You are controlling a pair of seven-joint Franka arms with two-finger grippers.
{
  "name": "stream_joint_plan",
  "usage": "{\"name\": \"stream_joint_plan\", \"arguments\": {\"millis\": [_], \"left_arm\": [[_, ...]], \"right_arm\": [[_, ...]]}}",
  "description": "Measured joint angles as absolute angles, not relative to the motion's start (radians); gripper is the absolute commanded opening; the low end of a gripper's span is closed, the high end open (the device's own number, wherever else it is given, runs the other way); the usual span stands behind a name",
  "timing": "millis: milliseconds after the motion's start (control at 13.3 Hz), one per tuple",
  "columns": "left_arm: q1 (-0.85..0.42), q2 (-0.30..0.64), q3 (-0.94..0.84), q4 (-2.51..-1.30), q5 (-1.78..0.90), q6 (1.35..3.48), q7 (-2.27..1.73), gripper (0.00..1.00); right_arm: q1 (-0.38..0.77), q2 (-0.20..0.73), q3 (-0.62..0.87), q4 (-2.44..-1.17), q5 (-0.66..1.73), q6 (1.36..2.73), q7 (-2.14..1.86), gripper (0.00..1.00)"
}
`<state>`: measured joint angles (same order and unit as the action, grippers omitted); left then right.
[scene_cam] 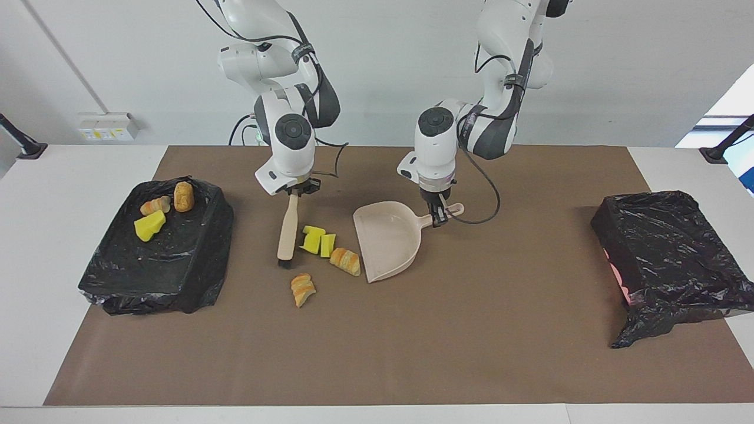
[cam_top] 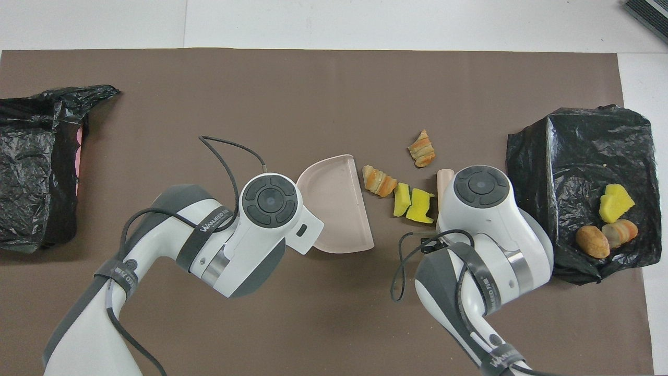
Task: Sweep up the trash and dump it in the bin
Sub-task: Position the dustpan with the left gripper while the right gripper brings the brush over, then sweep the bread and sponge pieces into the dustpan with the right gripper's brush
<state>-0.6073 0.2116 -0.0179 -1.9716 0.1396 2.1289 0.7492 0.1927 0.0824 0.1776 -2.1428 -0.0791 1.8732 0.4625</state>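
Observation:
Next, my right gripper sweeps the yellow chunks in first, because the farther croissant piece (cam_top: pixel 422 150) lies past the brush's bristle end. Then it should bring the brush back around behind that croissant piece (cam_top: pixel 445 132).
My right gripper (scene_cam: pixel 293 191) is shut on the top of the beige brush (scene_cam: pixel 287 229), whose black bristles rest on the brown mat. My left gripper (scene_cam: pixel 439 216) is shut on the handle of the beige dustpan (scene_cam: pixel 386 238), its open mouth facing the trash. Between brush and pan lie two yellow chunks (scene_cam: pixel 311 238) (scene_cam: pixel 327 245) and a striped croissant piece (scene_cam: pixel 345 261). Another croissant piece (scene_cam: pixel 303 288) lies farther from the robots. In the overhead view both wrists hide the grippers; the dustpan (cam_top: pixel 334 203), the yellow chunks (cam_top: pixel 411 202) and both croissant pieces (cam_top: pixel 379 181) (cam_top: pixel 421 150) show.
A black-bag-lined bin (scene_cam: pixel 177 265) at the right arm's end holds a yellow chunk (scene_cam: pixel 149 225), a croissant piece (scene_cam: pixel 155 205) and a brown roll (scene_cam: pixel 184 195). A second black-lined bin (scene_cam: pixel 665 253) stands at the left arm's end. The brown mat (scene_cam: pixel 412 341) covers the table's middle.

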Motion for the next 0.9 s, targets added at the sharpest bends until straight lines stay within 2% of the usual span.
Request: {"name": "stream_joint_plan", "arguments": {"millis": [226, 528, 679, 905], "left_arm": [[-0.607, 0.212, -0.017, -1.976, 0.140, 2.131, 0.749, 0.00], [-0.607, 0.211, -0.015, -1.981, 0.140, 2.140, 0.750, 0.00], [-0.607, 0.211, -0.013, -1.986, 0.140, 2.146, 0.750, 0.00], [-0.607, 0.208, -0.012, -1.997, 0.140, 2.158, 0.750, 0.00]], "right_arm": [[0.274, 0.126, 0.182, -2.122, 0.005, 1.915, 0.467, 0.00], [0.348, 0.128, 0.188, -2.103, 0.198, 1.923, 0.393, 0.00], [0.354, 0.128, 0.189, -2.101, 0.349, 1.937, 0.333, 0.00], [0.351, 0.116, 0.185, -2.089, 0.374, 1.937, 0.302, 0.00]]}}
